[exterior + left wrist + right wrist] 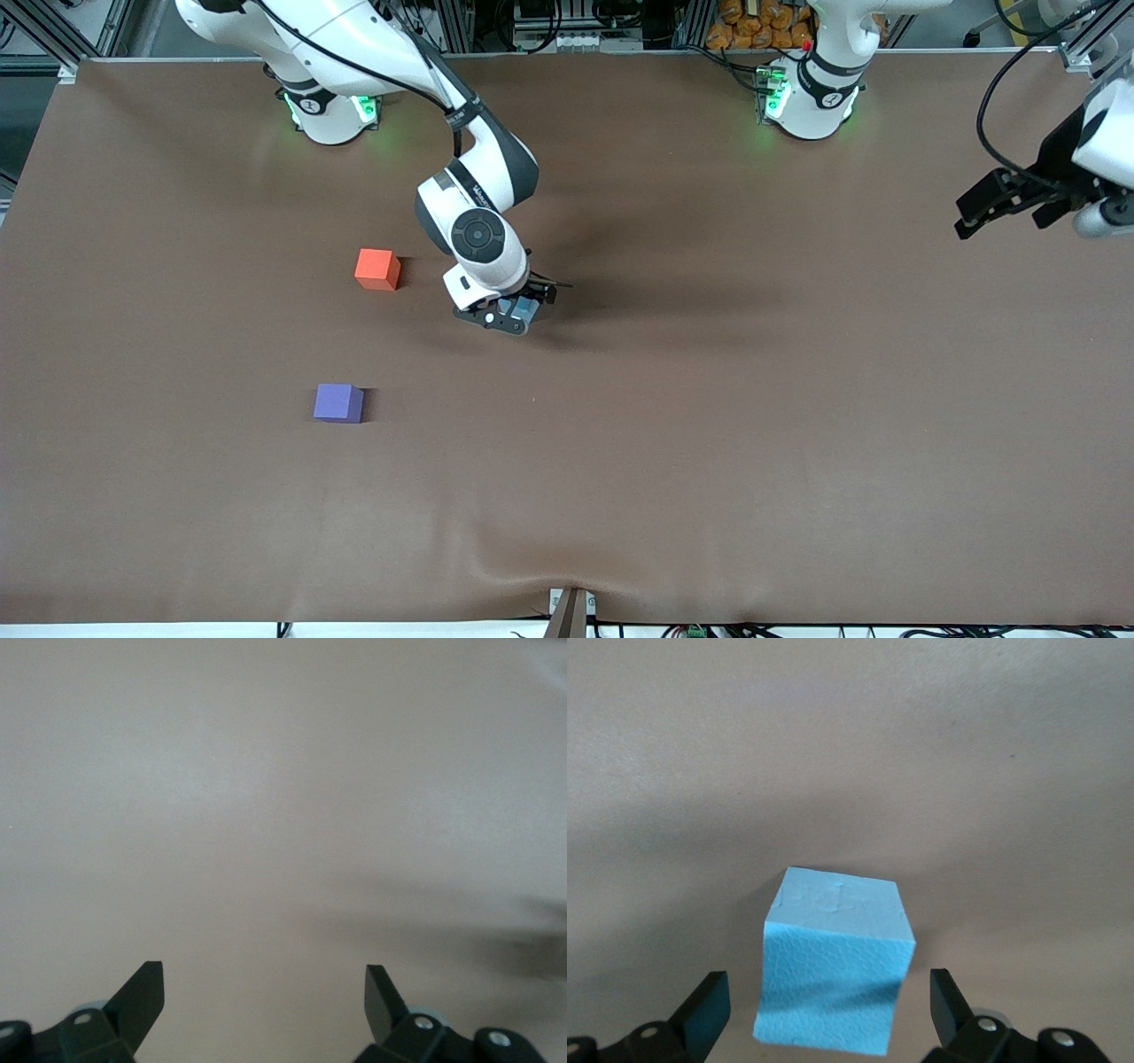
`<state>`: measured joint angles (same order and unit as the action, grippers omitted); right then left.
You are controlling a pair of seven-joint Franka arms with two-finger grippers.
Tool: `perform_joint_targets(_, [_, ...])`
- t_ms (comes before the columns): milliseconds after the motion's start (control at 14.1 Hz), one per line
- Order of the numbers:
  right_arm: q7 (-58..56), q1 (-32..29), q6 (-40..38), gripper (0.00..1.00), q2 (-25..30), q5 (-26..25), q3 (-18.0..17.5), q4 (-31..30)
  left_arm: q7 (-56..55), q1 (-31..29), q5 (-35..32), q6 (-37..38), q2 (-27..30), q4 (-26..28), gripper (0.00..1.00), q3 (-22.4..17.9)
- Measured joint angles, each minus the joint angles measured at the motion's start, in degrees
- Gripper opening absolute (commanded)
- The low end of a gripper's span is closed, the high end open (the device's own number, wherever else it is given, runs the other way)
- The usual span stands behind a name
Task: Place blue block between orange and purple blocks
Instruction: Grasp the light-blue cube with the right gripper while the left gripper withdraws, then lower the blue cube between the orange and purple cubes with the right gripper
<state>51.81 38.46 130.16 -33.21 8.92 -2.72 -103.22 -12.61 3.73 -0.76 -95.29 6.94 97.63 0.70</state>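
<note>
Next, my right gripper grips the blue block (pixel 833 966) and takes it to the gap (pixel 355 338) between the orange and purple blocks, as that is far from my left gripper.
The blue block (pixel 833 966) rests on the brown table and shows in the front view as a sliver (pixel 528 308) under the right hand. My right gripper (pixel 828 979) (pixel 514 315) is low around it and open, one finger on each side with a gap to the block. The orange block (pixel 376 268) lies beside it toward the right arm's end of the table. The purple block (pixel 337 402) sits nearer the front camera than the orange one. My left gripper (pixel 264 967) (pixel 974 215) waits open and empty over the left arm's end of the table.
A brown cloth (pixel 709 443) covers the whole table, slightly rippled at the front edge, where a small metal bracket (pixel 570 610) sticks up. The two arm bases (pixel 332 111) (pixel 811 97) stand along the back edge.
</note>
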Motion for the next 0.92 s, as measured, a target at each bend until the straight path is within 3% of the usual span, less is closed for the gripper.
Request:
perform_joint_targets(71, [0.57,0.42,0.39,0.14,-0.63,0.0,-0.01,0.0,0.0,0.0,0.0,0.08,0.48,0.18,1.0,0.02])
perform_joint_targets(142, [0.99,0.91,0.7,0.0,-1.15,0.0,-0.01,0.01,0.0,0.0,0.0,0.08,0.65,0.33,1.0,0.04])
perform_joint_targets(354, [1.57,1.22,0.0,0.0,-1.46,0.0,0.46,0.73,0.0,0.0,0.08,0.08,0.64,0.68,1.0,0.12])
perform_joint_targets(495, [-1.52,-1.42,-8.51,0.0,-0.58,-0.07,1.56,4.07,0.0,0.0,0.1,0.08,0.64,0.72,1.0,0.18])
perform_joint_targets(708, [-17.84,-11.9,-20.1,0.0,3.41,-0.08,2.08,7.2,0.0,0.01,0.26,0.08,0.65,0.73,1.0,0.31])
perform_joint_targets(920, [-34.52,-22.08,-22.35,0.0,6.04,-0.08,2.26,5.47,0.0,0.01,1.13,0.08,0.65,0.74,1.0,0.45])
